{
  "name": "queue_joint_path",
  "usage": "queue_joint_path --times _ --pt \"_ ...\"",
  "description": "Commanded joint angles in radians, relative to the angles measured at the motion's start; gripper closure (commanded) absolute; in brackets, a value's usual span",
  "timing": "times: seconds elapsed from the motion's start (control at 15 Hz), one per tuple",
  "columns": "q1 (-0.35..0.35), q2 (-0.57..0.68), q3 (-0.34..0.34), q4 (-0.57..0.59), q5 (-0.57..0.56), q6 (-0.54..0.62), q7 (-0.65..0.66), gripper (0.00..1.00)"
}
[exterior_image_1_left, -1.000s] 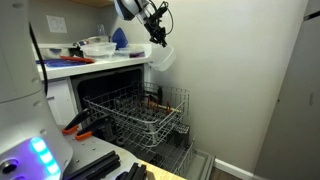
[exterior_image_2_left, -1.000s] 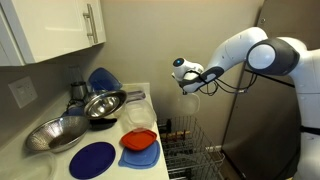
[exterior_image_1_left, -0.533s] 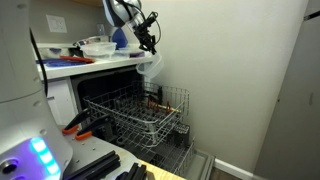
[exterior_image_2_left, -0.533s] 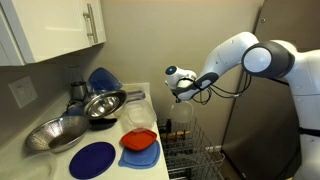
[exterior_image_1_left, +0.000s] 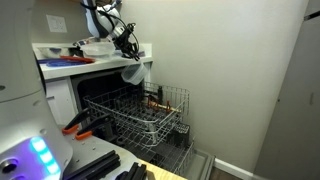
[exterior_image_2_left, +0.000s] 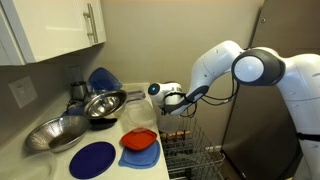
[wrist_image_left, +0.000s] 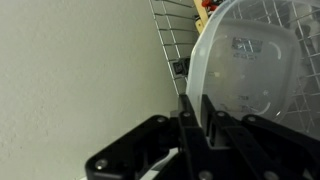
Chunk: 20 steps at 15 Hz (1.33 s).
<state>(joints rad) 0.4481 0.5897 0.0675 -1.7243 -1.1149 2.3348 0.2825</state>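
Note:
The clear plastic container is hanging at a slant close to the counter's edge. My gripper should swing it out over the wire rack (exterior_image_1_left: 160, 103) and straighten it before lowering it.
My gripper (exterior_image_1_left: 128, 47) is shut on the rim of a clear plastic container (exterior_image_1_left: 132, 72), which hangs below it by the counter's edge, above the open dishwasher's wire rack (exterior_image_1_left: 140, 115). In the wrist view the fingers (wrist_image_left: 197, 108) pinch the container's wall (wrist_image_left: 255, 60), and the rack's wires (wrist_image_left: 172, 30) show behind it. In an exterior view the gripper (exterior_image_2_left: 170, 98) is just right of the counter, over the rack (exterior_image_2_left: 192, 150); the container is hard to make out there.
On the counter lie a blue plate (exterior_image_2_left: 97, 158), an orange lid (exterior_image_2_left: 140, 139) on a blue dish, a clear tub (exterior_image_2_left: 135, 119) and two metal bowls (exterior_image_2_left: 105, 102) (exterior_image_2_left: 58, 133). A white cabinet (exterior_image_2_left: 60, 30) hangs above. A wall stands right of the dishwasher (exterior_image_1_left: 230, 80).
The arm has swung down and toward the counter's edge, carrying the clear container with it. The grip has stayed shut.

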Motion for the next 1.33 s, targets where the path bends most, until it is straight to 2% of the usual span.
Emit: queue_joint_path --times 0.0,0.33,0.53,0.93,1.27 --pt "0.042 0.006 0.003 -0.006 -0.128 -0.089 0.110 0.96" --pt "0.001 -0.057 0.023 -0.096 -0.218 -0.151 0.133 0.96" --pt "-0.052 -0.099 0.021 -0.179 -0.306 -0.101 0.157 0.96" --pt "-0.171 -0.133 0.024 -0.292 -0.587 0.004 0.279 0.96" --pt "-0.206 -0.099 0.055 -0.302 -0.793 -0.054 0.390 0.96"
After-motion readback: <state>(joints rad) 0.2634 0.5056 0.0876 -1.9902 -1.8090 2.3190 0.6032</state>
